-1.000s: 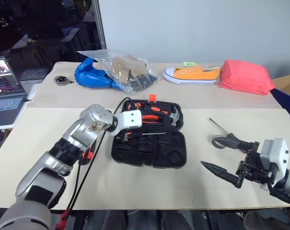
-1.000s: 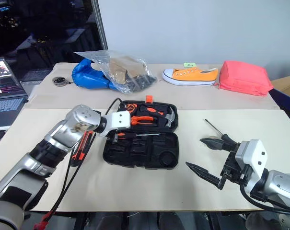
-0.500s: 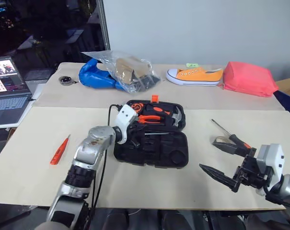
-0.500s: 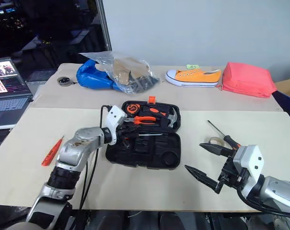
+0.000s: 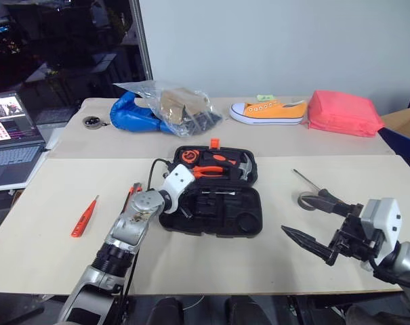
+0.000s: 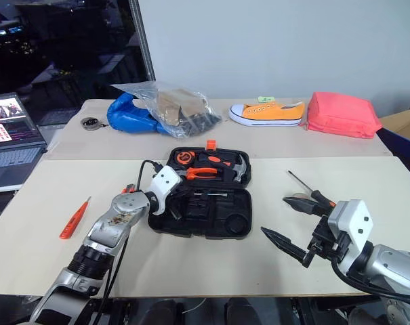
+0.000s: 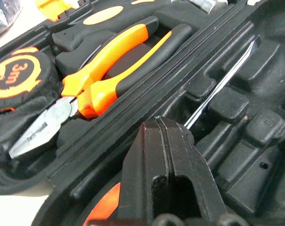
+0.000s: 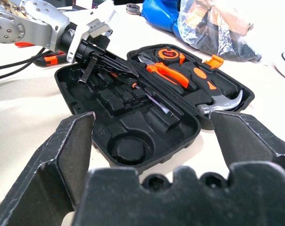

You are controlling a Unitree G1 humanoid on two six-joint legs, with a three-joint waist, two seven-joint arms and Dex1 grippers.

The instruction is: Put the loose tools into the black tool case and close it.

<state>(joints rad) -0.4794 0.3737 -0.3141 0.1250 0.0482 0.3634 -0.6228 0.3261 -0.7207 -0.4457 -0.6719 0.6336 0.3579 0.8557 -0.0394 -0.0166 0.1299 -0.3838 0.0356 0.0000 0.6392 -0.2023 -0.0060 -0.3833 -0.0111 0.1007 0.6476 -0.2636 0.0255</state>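
The screwdriver (image 5: 318, 189) by the tape roll will settle its handle into a wide hollow (image 5: 238, 202) when the robot lowers it, because that hollow lies empty beside the round hole in the tool case.
The black tool case (image 5: 249, 218) lies open mid-table with its orange latch (image 5: 215, 143) at the far side. My left gripper (image 5: 183, 206) is shut at the case's left end. Its fingertips (image 7: 163, 141) rest over a black-and-orange screwdriver (image 7: 222, 80) lying in a slot. An orange tester screwdriver (image 5: 85, 216) lies on the table to the left. The utility knife (image 5: 133, 191) is partly hidden behind my left arm. Another screwdriver (image 6: 321, 198) and the tape roll (image 5: 306, 200) lie on the right, beside my open, empty right gripper (image 6: 274, 215).
Pliers (image 7: 104, 70), a tape measure (image 7: 15, 77) and a hammer (image 5: 244, 164) sit in the case's far half. Along the back are a plastic bag (image 5: 177, 105), a blue bundle (image 5: 131, 112), an orange shoe (image 5: 269, 110) and a pink pouch (image 5: 343, 112). A laptop (image 5: 8, 135) stands far left.
My left arm has come down to the case's left end and its gripper has gone from open to shut. The tester screwdriver has come out from behind that arm. The right gripper stayed put.
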